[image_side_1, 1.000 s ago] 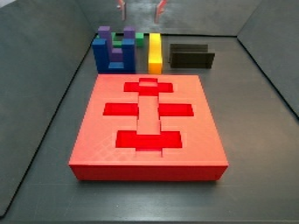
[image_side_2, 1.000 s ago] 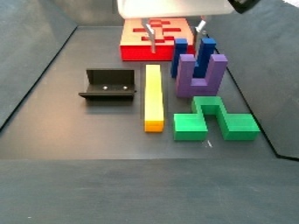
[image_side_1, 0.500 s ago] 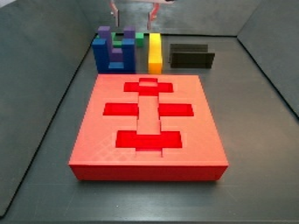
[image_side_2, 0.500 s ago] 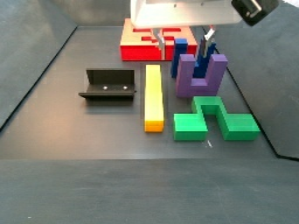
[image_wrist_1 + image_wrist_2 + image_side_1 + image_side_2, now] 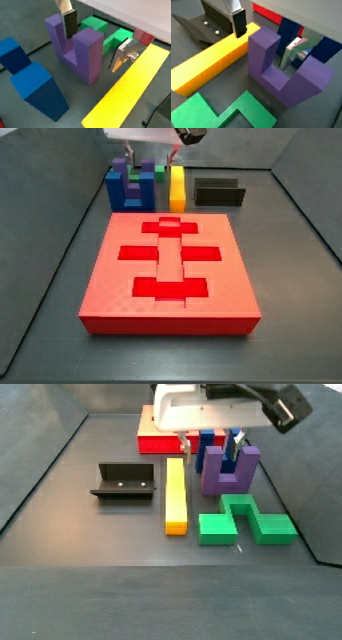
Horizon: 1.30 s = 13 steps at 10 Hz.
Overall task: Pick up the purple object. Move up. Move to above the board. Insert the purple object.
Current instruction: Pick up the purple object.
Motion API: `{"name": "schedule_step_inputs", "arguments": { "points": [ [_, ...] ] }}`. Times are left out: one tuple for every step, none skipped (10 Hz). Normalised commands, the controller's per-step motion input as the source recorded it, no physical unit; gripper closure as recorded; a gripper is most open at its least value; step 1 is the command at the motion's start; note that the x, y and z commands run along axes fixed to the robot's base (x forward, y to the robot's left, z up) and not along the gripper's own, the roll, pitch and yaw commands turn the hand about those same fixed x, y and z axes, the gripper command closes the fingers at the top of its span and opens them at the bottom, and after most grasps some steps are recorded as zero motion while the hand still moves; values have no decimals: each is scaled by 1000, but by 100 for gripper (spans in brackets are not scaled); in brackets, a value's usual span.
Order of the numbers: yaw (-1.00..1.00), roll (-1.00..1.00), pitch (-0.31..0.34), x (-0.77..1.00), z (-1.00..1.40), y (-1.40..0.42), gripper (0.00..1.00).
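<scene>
The purple object's prongs [image 5: 88,56] meet in one thick base [image 5: 69,57], so the purple object will stay upright and its free prong will come along when I lift one prong.
The purple object [image 5: 79,52] is a U-shaped block standing upright with its prongs up, between the blue block [image 5: 33,87] and the green block [image 5: 130,87]. My gripper [image 5: 93,37] is open and low over it. One finger [image 5: 65,22] hangs in the gap between the prongs, the other finger [image 5: 123,54] is outside one prong, so the jaws straddle that prong without closing on it. The same shows in a wrist view [image 5: 266,39] and a side view [image 5: 222,442]. The red board [image 5: 170,268] with dark cross-shaped cut-outs lies apart from the blocks.
A green block [image 5: 247,520] lies beside the purple object [image 5: 227,472]. The yellow bar [image 5: 175,494] lies alongside it, and the dark fixture [image 5: 123,482] stands beyond the bar. The blue block [image 5: 130,191] stands between the purple object and the board.
My gripper has come down and moved over slightly from the yellow bar's side to the purple object; its open fingers now straddle one prong.
</scene>
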Motion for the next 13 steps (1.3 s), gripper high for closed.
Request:
{"name": "schedule_step_inputs", "arguments": {
  "points": [
    [0,0,0,0,-303,0,0],
    [0,1,0,0,-151,0,0],
    [0,0,0,0,-17,-3,0],
    [0,0,0,-34,-63,-66,0],
    [0,0,0,0,0,0,100],
    [0,0,0,0,0,0,100],
    [0,0,0,0,0,0,100],
    [0,0,0,0,0,0,100],
    [0,0,0,0,0,0,100],
    [0,0,0,0,0,0,100],
    [0,0,0,0,0,0,100],
    [0,0,0,0,0,0,100],
    [0,0,0,0,0,0,100]
  ]
}}
